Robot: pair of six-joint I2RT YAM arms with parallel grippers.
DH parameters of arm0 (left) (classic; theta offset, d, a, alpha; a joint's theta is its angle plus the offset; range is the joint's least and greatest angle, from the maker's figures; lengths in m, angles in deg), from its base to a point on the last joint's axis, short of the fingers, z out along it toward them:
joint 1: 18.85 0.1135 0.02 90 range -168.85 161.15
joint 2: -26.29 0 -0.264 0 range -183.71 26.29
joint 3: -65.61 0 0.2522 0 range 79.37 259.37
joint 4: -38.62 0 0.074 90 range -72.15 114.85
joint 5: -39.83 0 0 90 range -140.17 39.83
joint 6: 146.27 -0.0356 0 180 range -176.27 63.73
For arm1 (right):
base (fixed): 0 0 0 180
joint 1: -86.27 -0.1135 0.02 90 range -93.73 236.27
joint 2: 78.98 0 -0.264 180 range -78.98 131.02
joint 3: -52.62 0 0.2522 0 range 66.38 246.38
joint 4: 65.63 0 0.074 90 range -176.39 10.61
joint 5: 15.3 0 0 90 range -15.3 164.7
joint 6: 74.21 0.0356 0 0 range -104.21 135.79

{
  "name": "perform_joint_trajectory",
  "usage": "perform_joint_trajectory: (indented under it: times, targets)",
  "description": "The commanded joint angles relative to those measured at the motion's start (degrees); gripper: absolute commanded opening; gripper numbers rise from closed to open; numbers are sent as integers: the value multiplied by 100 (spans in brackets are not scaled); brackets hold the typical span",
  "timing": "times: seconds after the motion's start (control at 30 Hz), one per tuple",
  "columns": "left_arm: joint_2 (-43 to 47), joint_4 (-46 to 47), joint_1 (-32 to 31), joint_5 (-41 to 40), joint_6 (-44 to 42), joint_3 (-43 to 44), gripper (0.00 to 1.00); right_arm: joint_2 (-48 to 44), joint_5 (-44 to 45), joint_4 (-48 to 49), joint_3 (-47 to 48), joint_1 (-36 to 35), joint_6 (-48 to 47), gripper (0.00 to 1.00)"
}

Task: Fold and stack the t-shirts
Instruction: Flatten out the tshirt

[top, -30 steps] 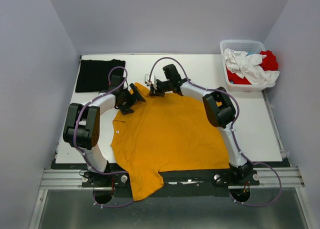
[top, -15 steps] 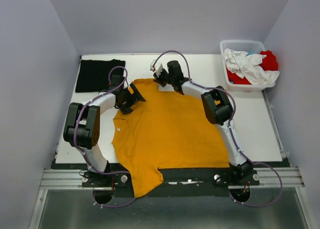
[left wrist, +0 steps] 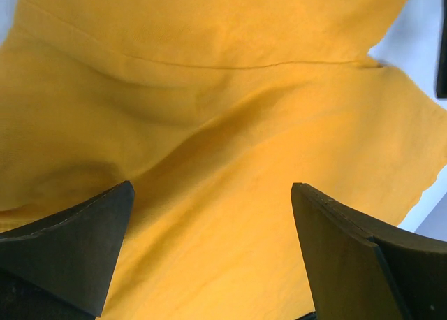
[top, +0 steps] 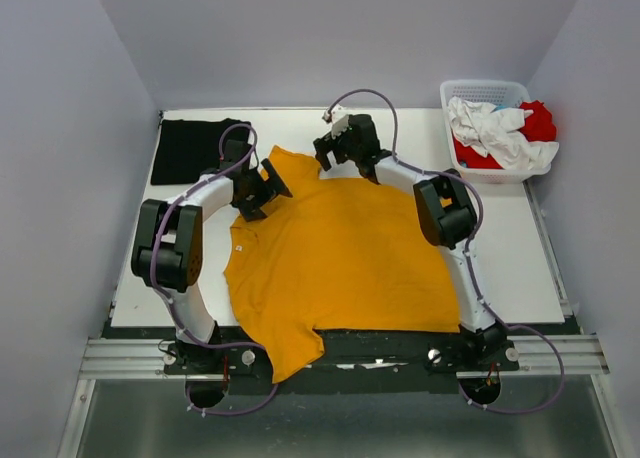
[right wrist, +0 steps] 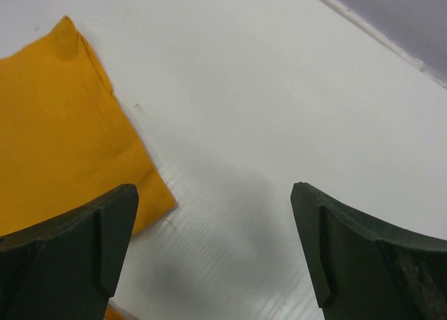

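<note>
The mustard t-shirt's near sleeve (top: 284,342) is hanging over the table's near edge, so my left gripper should leave the t-shirt's far shoulder and pull the sleeve's tip (top: 296,369) inward.
A mustard t-shirt (top: 340,253) lies spread across the middle of the table, its lower left part hanging over the near edge. My left gripper (top: 273,182) hovers open over the shirt's far left shoulder; in the left wrist view its jaws (left wrist: 213,187) stand wide above the yellow cloth (left wrist: 230,124), holding nothing. My right gripper (top: 326,154) is open just past the shirt's far edge; its jaws (right wrist: 214,188) frame bare white table, with a yellow sleeve corner (right wrist: 63,138) lying flat to their left. A folded black t-shirt (top: 195,149) lies at the back left. White (top: 495,128) and red (top: 538,121) t-shirts sit in the basket.
The white lattice basket (top: 470,86) stands at the back right corner. White tabletop (top: 505,243) shows to the right of the mustard shirt. Grey walls enclose the table on three sides. Both arms arch over the shirt's left and right edges.
My right gripper carried the shirt's far edge toward the back of the table, then opened and let it go. The sleeve now lies flat. The left gripper shifted slightly, still open.
</note>
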Motion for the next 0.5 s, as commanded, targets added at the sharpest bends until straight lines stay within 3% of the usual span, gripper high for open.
perform_joint_trajectory:
  times: [0.0, 0.1, 0.27, 0.37, 0.47]
  targets:
    - [109, -441, 9, -260, -225, 497, 99, -1170, 998, -458, -139, 44, 1142, 100]
    - [380, -609, -21, -358, -300, 577, 99, -2219, 1448, -954, -951, 46, 2137, 100]
    - [818, -663, -461, -443, -618, 366, 99, -4096, 1437, -1482, -3365, 46, 3472, 100]
    - [837, -436, -797, -188, -781, 113, 99, -4687, 1291, -1665, -4547, 44, 3763, 100]
    - [587, -239, -917, 110, -730, -16, 99, -4813, 1664, -1798, -5103, 56, 4028, 100]
